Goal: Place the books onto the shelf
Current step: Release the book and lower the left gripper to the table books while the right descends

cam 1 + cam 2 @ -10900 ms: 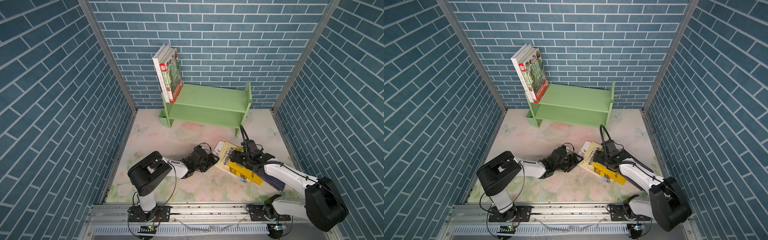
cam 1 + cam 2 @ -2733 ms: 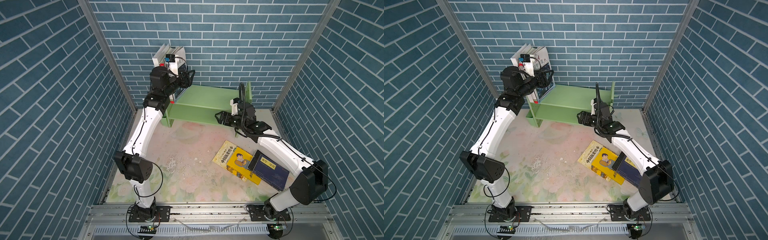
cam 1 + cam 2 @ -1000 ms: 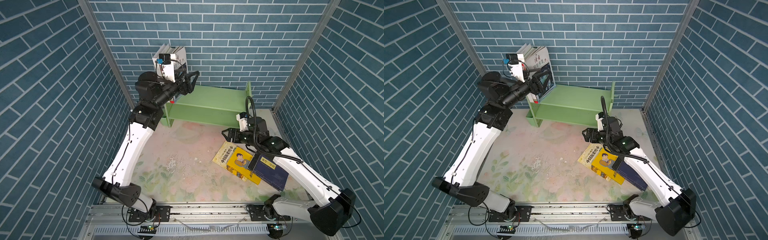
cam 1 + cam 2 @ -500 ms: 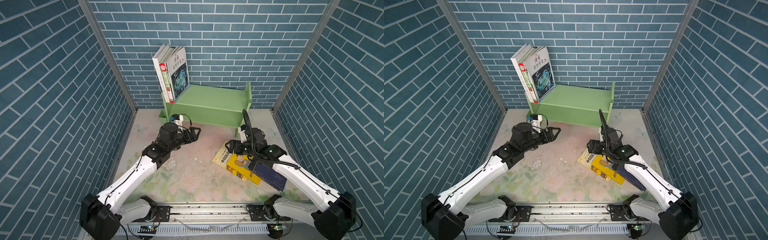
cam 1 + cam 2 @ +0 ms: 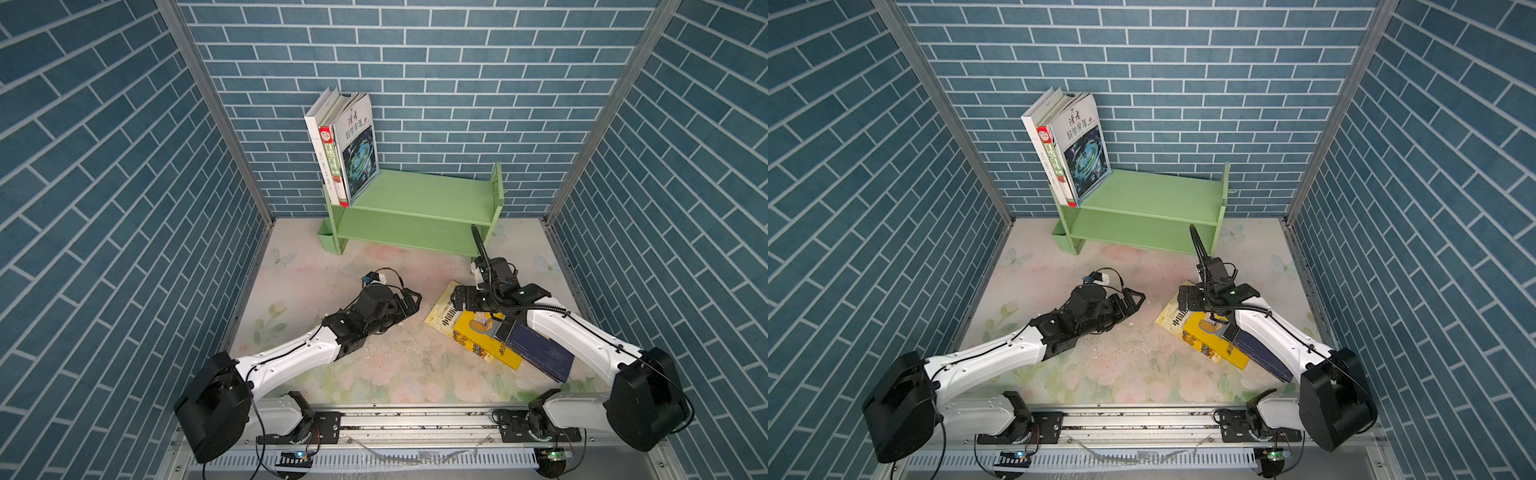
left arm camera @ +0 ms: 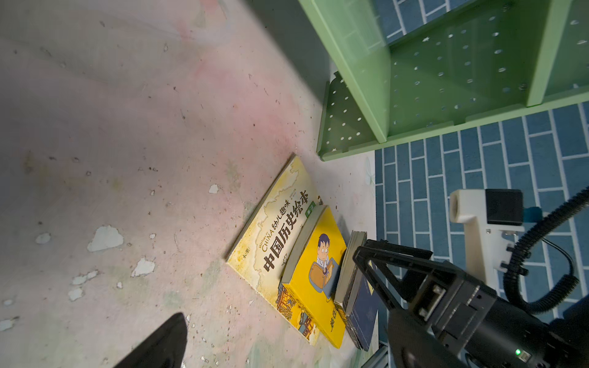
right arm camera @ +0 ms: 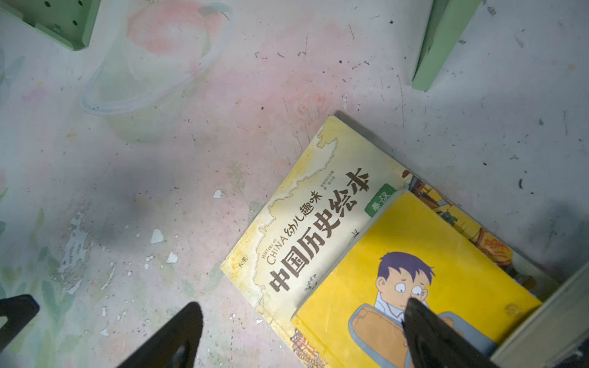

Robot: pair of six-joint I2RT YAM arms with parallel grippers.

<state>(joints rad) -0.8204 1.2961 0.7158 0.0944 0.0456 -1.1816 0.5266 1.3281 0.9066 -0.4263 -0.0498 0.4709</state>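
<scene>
My left gripper should keep going toward the pale yellow book's edge (image 5: 438,303), which is clear of the bright yellow book, and close once the fingers are on both sides of that edge (image 5: 432,311).
The light green shelf (image 5: 419,203) (image 5: 1150,199) stands at the back wall. Three books lean at the left end of its top tier: a plain white one (image 5: 314,133), the green-and-red encyclopedia (image 5: 331,164) and a thin white one (image 5: 359,151). On the floor lie a pale yellow book (image 5: 441,318) (image 6: 274,229) (image 7: 302,223), a bright yellow cartoon-man book (image 5: 478,336) (image 7: 430,255) overlapping it, and a navy book (image 5: 536,349) (image 6: 363,306). My left gripper (image 5: 409,301) (image 6: 287,341) is open and empty, left of the books. My right gripper (image 5: 461,299) (image 7: 299,318) is open low over the yellow books.
Blue brick walls close in the left, back and right. The floral floor mat (image 5: 374,270) is worn, with white flakes (image 6: 105,237). A shelf leg (image 7: 443,44) stands just behind the pale yellow book. A metal rail (image 5: 415,424) runs along the front.
My left arm has come down from the shelf's top tier toward the floor, leaving the thin white book standing there. My right gripper has dropped toward the floor books. Both jaws have widened.
</scene>
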